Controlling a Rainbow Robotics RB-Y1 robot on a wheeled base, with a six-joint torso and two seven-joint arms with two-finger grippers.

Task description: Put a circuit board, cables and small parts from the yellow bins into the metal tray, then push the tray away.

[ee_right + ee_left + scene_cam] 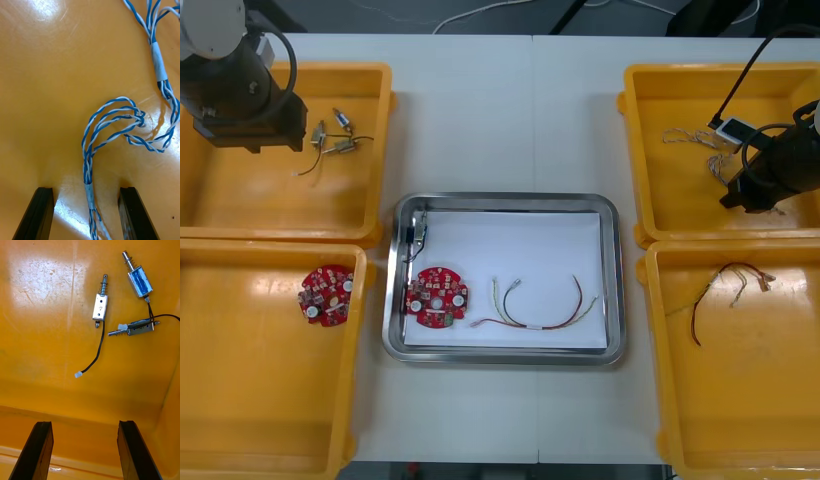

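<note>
The black wire [98, 349] of the nearest small metal part [318, 134] lies apart from the other parts' wires, so that metal part will come up by itself and drag its wire along when I lift.
The metal tray [610, 270], white inside, holds a round red circuit board [437, 297], a red and yellow cable [537, 310] and a small metal part [418, 232]. My right gripper [87, 213] is low over the far right yellow bin [660, 150], open, its fingers either side of a twisted blue and white cable [112, 127]. That cable shows in the front view as a pale tangle [690, 140] beside the right arm. My left gripper [84, 450] hangs open over the far left bin [270, 190], short of three small metal parts [127, 303], also seen from above [335, 140].
The near left bin [240, 400] holds another red circuit board [327, 295]. The near right bin [750, 400] holds a red and yellow cable [725, 285]. Bare table lies beyond the tray, between the far bins.
</note>
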